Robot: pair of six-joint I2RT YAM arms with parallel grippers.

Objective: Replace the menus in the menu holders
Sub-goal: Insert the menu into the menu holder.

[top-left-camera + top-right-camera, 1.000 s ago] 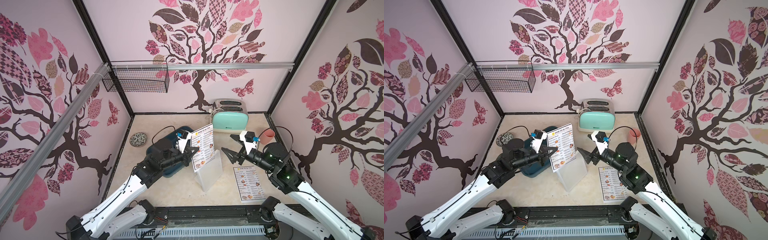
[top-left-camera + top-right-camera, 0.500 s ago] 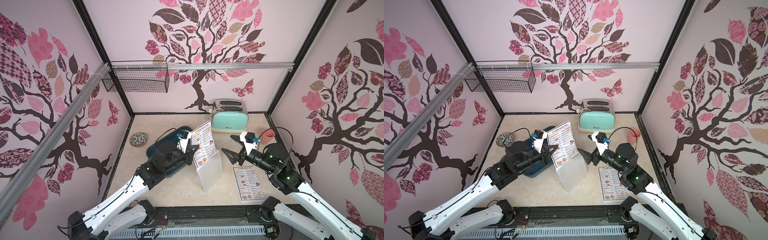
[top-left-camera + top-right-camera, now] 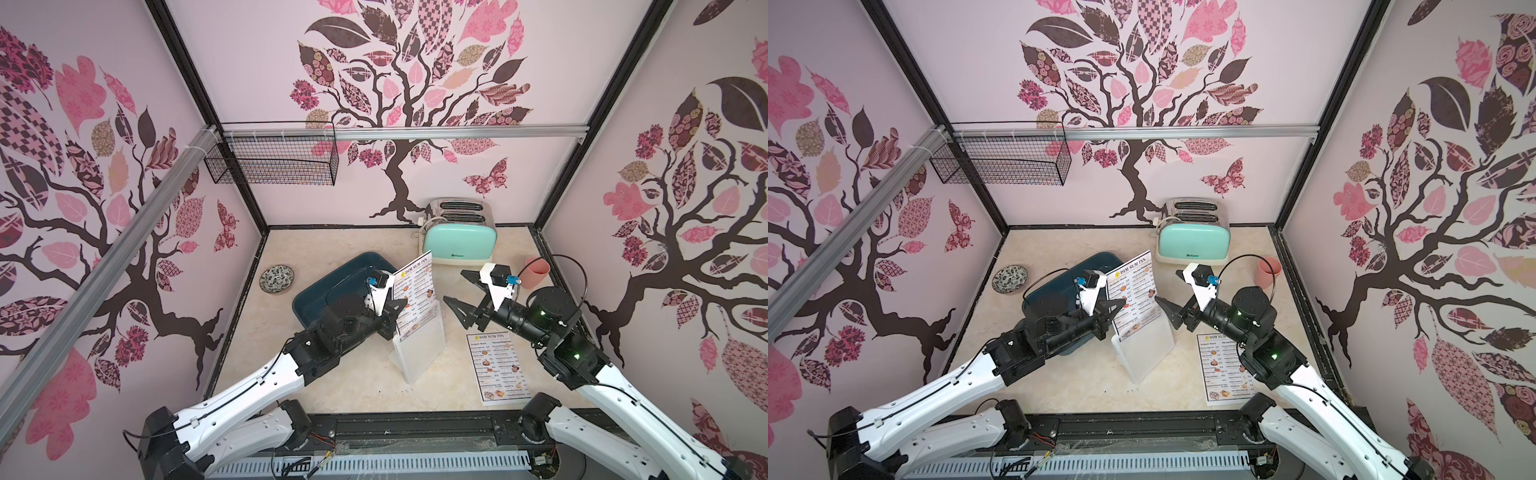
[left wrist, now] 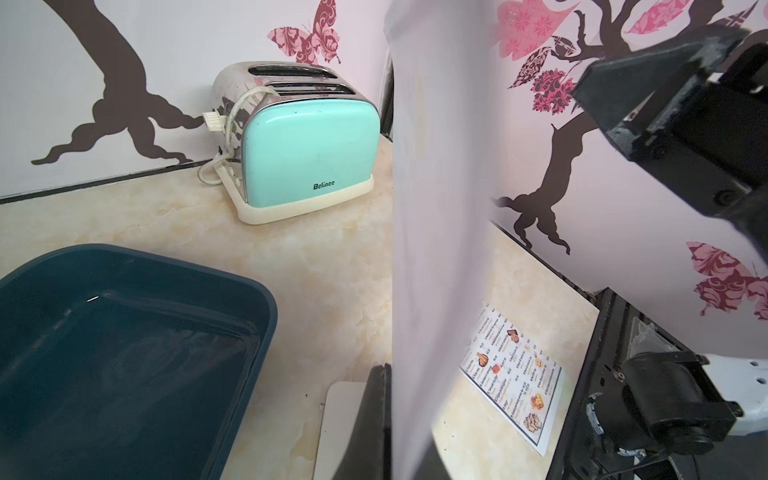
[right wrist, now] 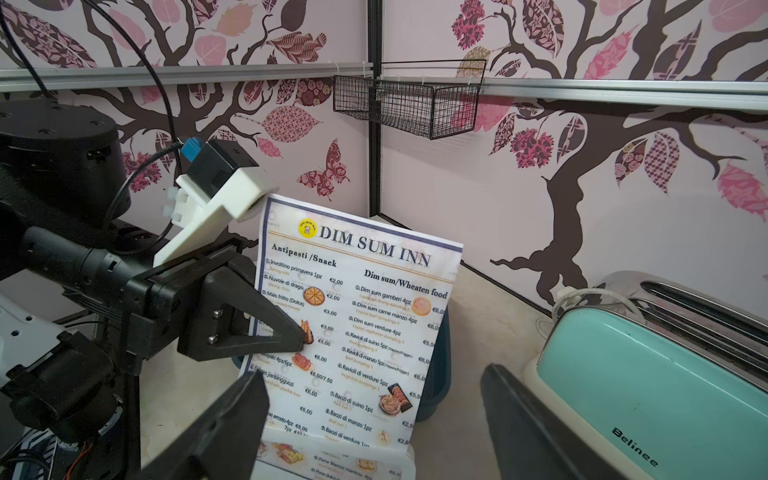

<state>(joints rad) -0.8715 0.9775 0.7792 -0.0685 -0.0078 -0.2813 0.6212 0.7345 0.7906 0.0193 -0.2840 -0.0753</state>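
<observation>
The upright menu's lower end (image 3: 418, 318) sits squarely inside the menu holder, so I keep lowering the menu with my left gripper toward the menu holder's bottom (image 3: 426, 362), and then let go.
A white "DIM SUM INN" menu (image 3: 417, 286) (image 3: 1136, 286) stands nearly upright, and my left gripper (image 3: 397, 311) (image 3: 1118, 308) is shut on its left edge. The sheet's lower end sits inside the clear menu holder (image 3: 420, 358) (image 3: 1144, 355) at the table's middle. In the right wrist view the printed menu (image 5: 361, 307) faces me, with its bottom rows showing through the holder (image 5: 332, 461). My right gripper (image 3: 455, 286) (image 5: 372, 372) hangs open just right of the sheet, touching nothing. A second menu (image 3: 500, 365) (image 4: 515, 374) lies flat at the front right. In the left wrist view my left gripper (image 4: 392, 399) pinches the menu's blank back (image 4: 436, 249).
A dark blue tray (image 3: 332, 282) (image 4: 124, 353) lies under the left arm. The mint toaster (image 3: 459, 243) stands at the back wall. A pink cup (image 3: 536, 272) is by the right wall and a patterned dish (image 3: 276, 279) by the left wall. A wire basket (image 3: 272, 160) hangs above.
My left gripper has shifted a little to the right with the menu, and the sheet's lower end now sits in the holder. The right arm has not moved.
</observation>
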